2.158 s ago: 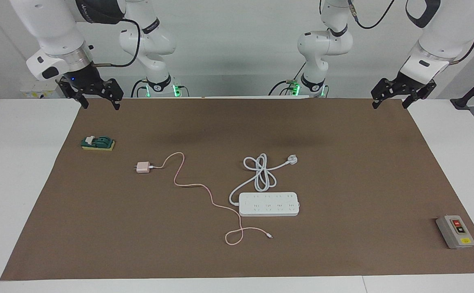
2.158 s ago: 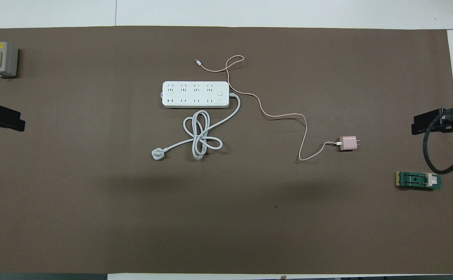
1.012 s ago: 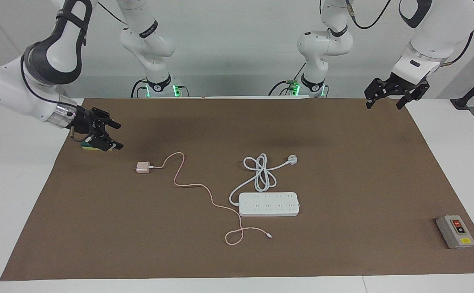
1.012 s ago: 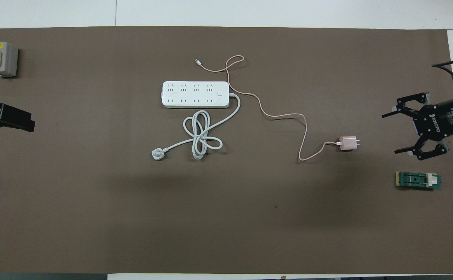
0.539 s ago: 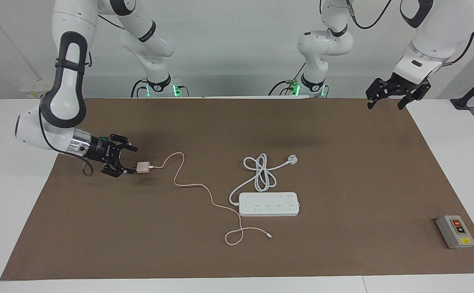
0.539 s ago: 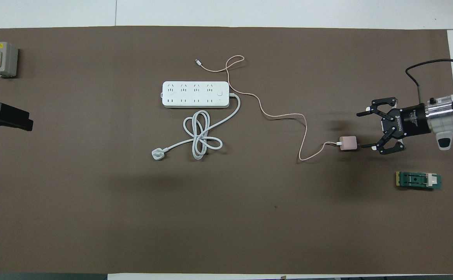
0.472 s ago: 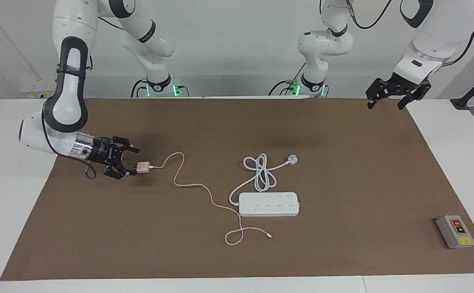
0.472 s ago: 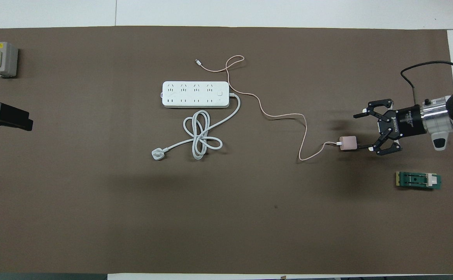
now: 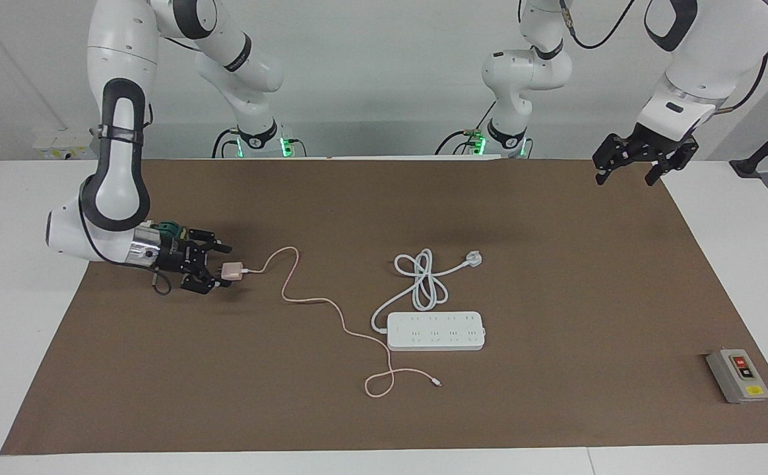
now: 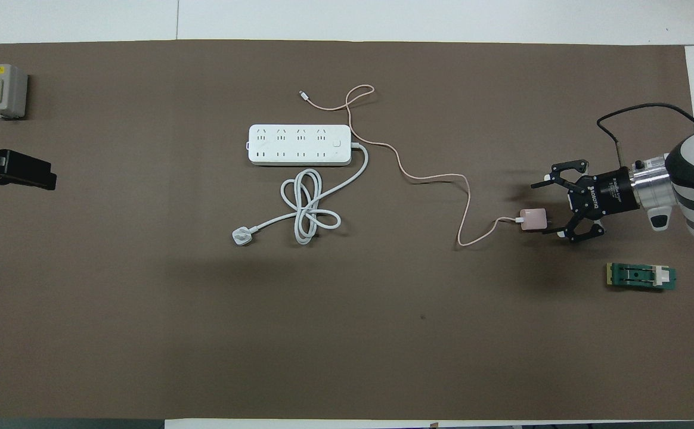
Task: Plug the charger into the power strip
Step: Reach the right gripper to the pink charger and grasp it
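Observation:
My gripper is going to carry the charger [image 10: 518,219] to the power strip, and the thin pink cable [image 10: 424,178] winds slackly from the charger. The cable will come along and loop across the power strip.
The charger [image 9: 231,271] [image 10: 533,218], a small pink cube, lies on the brown mat toward the right arm's end. Its thin pink cable [image 9: 331,307] [image 10: 436,177] snakes away past the power strip [image 9: 435,331] [image 10: 299,145]. That flat white strip lies mid-table, farther from the robots. My right gripper [image 9: 220,266] [image 10: 545,210] is turned sideways low over the mat and open. Its fingertips stand at either side of the charger's prong end; I cannot tell if they touch. My left gripper [image 9: 625,175] [image 10: 25,170] waits open in the air over the mat's corner at the left arm's end.
The strip's thick white cord coils beside it and ends in a white plug [image 9: 474,258] [image 10: 241,237]. A grey button box [image 9: 737,376] [image 10: 3,90] stands at the left arm's end. A small green block [image 9: 169,228] [image 10: 641,276] lies close by the right wrist.
The right gripper has crept closer to the charger, so its open fingers now reach the prong end. The charger has not moved. The left gripper has barely shifted.

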Controlling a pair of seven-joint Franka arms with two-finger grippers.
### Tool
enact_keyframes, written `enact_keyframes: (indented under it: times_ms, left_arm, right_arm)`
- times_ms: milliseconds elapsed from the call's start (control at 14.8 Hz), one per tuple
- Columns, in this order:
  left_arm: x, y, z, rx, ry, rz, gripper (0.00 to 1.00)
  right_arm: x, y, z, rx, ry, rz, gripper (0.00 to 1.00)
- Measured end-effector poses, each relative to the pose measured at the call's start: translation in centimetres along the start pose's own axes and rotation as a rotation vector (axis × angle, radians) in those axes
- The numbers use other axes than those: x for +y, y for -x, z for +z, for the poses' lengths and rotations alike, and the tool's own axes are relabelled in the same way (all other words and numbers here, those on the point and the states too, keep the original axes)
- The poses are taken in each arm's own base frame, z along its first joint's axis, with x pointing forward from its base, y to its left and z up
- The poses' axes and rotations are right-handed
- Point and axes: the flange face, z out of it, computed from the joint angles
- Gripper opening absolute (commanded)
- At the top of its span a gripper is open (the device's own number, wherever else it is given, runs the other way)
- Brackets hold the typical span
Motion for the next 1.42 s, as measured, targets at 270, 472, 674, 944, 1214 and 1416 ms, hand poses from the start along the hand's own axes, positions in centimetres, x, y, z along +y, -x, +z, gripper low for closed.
enact_keyframes:
  times_ms: [270,472,674,944,1214,1416]
  left_arm:
    - [0.6,-1.3,1.8,0.012,0.003,-0.001,1.00]
    - [1.8,-2.9,4.1,0.014,0.016,0.000,1.00]
    - [3.4,-3.8,5.5,0.016,0.023,-0.004,1.00]
    - [4.2,-3.8,5.8,0.014,0.030,-0.016,1.00]
    - [5.1,-3.9,5.7,0.026,0.042,-0.012,1.00]
    - [5.4,-4.0,5.8,0.035,0.046,-0.011,1.00]
  right_arm:
    - [0.4,-1.6,0.7,-0.005,0.004,-0.006,1.00]
    - [0.6,-2.3,1.1,0.010,-0.005,-0.010,1.00]
    - [1.2,-2.9,1.8,0.015,-0.004,-0.031,1.00]
    - [1.4,-3.0,2.0,0.015,-0.001,-0.048,0.65]
    - [2.0,-3.5,2.3,0.030,-0.009,-0.088,0.00]
    - [2.2,-3.3,2.1,0.038,-0.018,-0.097,0.00]
